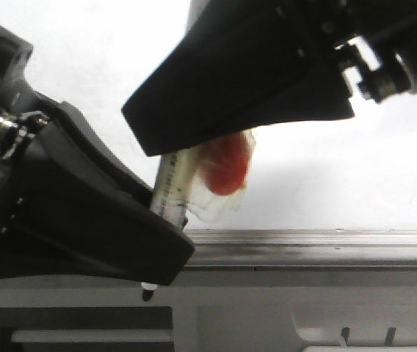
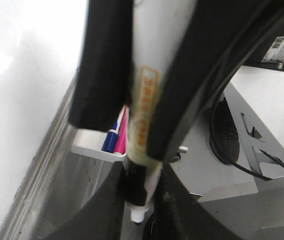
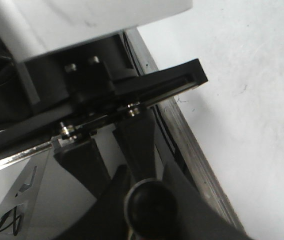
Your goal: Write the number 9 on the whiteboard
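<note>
The marker's tip is close to my shut left gripper, so next I open that gripper and back it away before my right gripper writes on the whiteboard [image 1: 307, 172].
A marker [image 1: 173, 183] with a cream body and a dark lower end stands steeply tilted in front of the whiteboard [image 1: 341, 169]. Its tip [image 1: 147, 293] points down, below the grey edge rail [image 1: 326, 238]. My left gripper [image 1: 166, 235] is shut on its lower part. My right gripper [image 1: 172, 143] is shut on its upper part. A clear wrap with a red patch [image 1: 227, 165] hangs off the marker. The left wrist view shows the marker [image 2: 144, 105] between both pairs of fingers. The right wrist view shows its dark round end [image 3: 149, 207]. No number 9 is in view.
A small white tray [image 2: 94, 150] below the rail holds a blue and a pink marker. A tiny dark scribble [image 3: 182, 100] sits on the whiteboard [image 3: 252, 100] near its edge. My left gripper is close below my right gripper. A grey stand with a black cable [image 2: 232, 145] lies below.
</note>
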`<state>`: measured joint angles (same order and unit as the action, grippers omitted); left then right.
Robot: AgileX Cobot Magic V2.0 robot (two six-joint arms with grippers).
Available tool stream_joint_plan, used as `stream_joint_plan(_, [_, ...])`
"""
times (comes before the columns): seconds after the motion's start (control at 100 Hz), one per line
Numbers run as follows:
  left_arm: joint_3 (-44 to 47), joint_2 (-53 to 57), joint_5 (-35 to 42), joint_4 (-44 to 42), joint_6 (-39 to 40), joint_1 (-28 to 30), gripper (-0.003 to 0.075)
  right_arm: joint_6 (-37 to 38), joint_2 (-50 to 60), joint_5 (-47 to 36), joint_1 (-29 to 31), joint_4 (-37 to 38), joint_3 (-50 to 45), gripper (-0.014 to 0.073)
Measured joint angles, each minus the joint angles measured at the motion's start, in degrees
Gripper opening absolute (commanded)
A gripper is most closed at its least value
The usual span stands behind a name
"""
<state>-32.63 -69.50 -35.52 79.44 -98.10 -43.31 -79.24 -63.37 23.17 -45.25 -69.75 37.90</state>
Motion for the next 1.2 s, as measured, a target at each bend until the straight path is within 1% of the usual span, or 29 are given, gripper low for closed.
stream_joint_plan(0.03, [0.0, 0.0, 0.2, 0.0, 0.4, 0.0, 0.0001, -0.1, 0.1, -0.3, -0.1, 0.0, 0.0, -0.0064])
stream_joint_plan(0.08, [0.0, 0.0, 0.4, 0.0, 1.9, 0.0, 0.0051, -0.1, 0.4, -0.5, -0.1, 0.0, 0.0, -0.0064])
stream_joint_plan(0.13, [0.0, 0.3, 0.5, -0.2, 4.3, 0.0, 0.0133, -0.1, 0.7, -0.5, -0.1, 0.0, 0.0, -0.0064])
stream_joint_plan(0.18, [0.0, 1.4, 0.5, -0.6, 8.0, 0.6, 0.0249, 0.0, 1.4, -0.5, -0.1, -0.2, 0.0, -0.0064])
stream_joint_plan(0.2, [0.0, 1.7, 0.3, -1.1, 10.0, 0.8, 0.0278, 0.2, 1.9, -0.4, -0.1, -0.2, 0.0, -0.0064])
stream_joint_plan(0.23, [0.0, 2.7, 0.0, -2.1, 12.6, 1.5, 0.0345, 0.7, 2.7, -0.2, -0.1, 0.0, 0.1, -0.0064])
stream_joint_plan(0.25, [0.0, 3.5, -0.3, -3.0, 14.5, 2.0, 0.0379, 1.4, 3.1, 0.1, -0.1, 0.4, 0.3, -0.0064])
stream_joint_plan(0.3, [0.0, 5.6, -1.7, -5.6, 18.5, 3.4, 0.0432, 4.4, 4.7, 1.4, 0.0, 2.5, 1.1, -0.0064])
stream_joint_plan(0.33, [0.0, 7.1, -2.8, -7.7, 20.9, 4.3, 0.0445, 7.4, 5.5, 3.3, 0.2, 4.4, 1.9, -0.0064])
stream_joint_plan(0.37, [0.0, 9.6, -4.9, -10.1, 22.9, 5.7, 0.0442, 11.2, 6.4, 6.1, 0.5, 8.3, 3.6, -0.0064])
stream_joint_plan(0.4, [0.0, 11.4, -6.0, -11.4, 24.5, 6.8, 0.044, 15.6, 6.9, 9.7, 0.7, 11.7, 5.1, -0.0064])
stream_joint_plan(0.44, [0.0, 14.1, -7.5, -13.1, 26.0, 8.5, 0.044, 20.7, 7.3, 13.6, 0.8, 17.9, 7.7, -0.0064])
stream_joint_plan(0.49, [0.0, 17.3, -8.6, -14.3, 27.8, 10.5, 0.044, 29.2, 7.4, 20.5, 0.8, 25.9, 11.2, -0.0063])
stream_joint_plan(0.57, [0.0, 22.2, -8.7, -15.0, 29.5, 13.9, 0.044, 38.7, 7.3, 29.6, 0.8, 39.3, 16.4, -0.0041])
stream_joint_plan(0.59, [0.0, 23.3, -8.6, -15.1, 29.7, 14.8, 0.044, 40.7, 7.3, 31.4, 0.8, 41.2, 17.6, -0.0042])
stream_joint_plan(0.64, [0.0, 25.6, -7.5, -15.2, 31.2, 16.8, 0.0437, 44.3, 7.3, 33.5, 0.8, 47.8, 19.6, -0.0042])
stream_joint_plan(0.69, [0.0, 27.4, -6.3, -15.3, 32.7, 18.7, 0.0418, 46.2, 7.6, 33.1, 0.8, 51.7, 20.6, -0.0041])
stream_joint_plan(0.74, [0.0, 28.8, -5.1, -15.3, 34.2, 20.8, 0.0382, 47.1, 8.7, 31.0, 0.8, 54.4, 20.6, -0.0041])
stream_joint_plan(0.81, [0.0, 30.0, -4.3, -15.3, 36.0, 23.1, 0.0323, 47.8, 11.5, 24.9, 0.8, 56.3, 18.6, -0.0041])
stream_joint_plan(0.86, [0.0, 30.7, -4.2, -15.3, 36.7, 24.5, 0.0275, 48.0, 14.7, 18.4, 0.8, 56.8, 15.8, -0.0041])
stream_joint_plan(0.93, [0.0, 31.2, -4.2, -15.3, 37.2, 25.7, 0.0204, 48.1, 18.9, 6.9, 0.8, 57.4, 9.8, -0.0041])
stream_joint_plan(1.03, [0.0, 31.2, -4.3, -15.3, 37.3, 26.3, 0.0094, 48.2, 23.3, -13.5, 0.8, 58.4, -0.2, -0.0045])
stream_joint_plan(1.08, [0.0, 31.2, -4.4, -15.3, 37.4, 26.4, 0.0038, 48.2, 23.9, -21.8, 0.8, 58.8, -4.5, -0.0045])
stream_joint_plan(1.12, [0.0, 31.2, -4.4, -15.3, 37.4, 26.4, -0.0006, 48.1, 23.9, -26.8, 0.8, 58.9, -7.5, -0.0045])
stream_joint_plan(1.14, [0.0, 31.2, -4.4, -15.3, 37.4, 26.4, -0.0018, 48.0, 23.7, -28.1, 1.0, 59.0, -8.7, -0.0045])
stream_joint_plan(1.2, [0.0, 31.2, -4.4, -15.3, 37.5, 26.4, -0.0018, 47.7, 22.9, -31.1, 1.0, 59.2, -10.8, -0.0045])
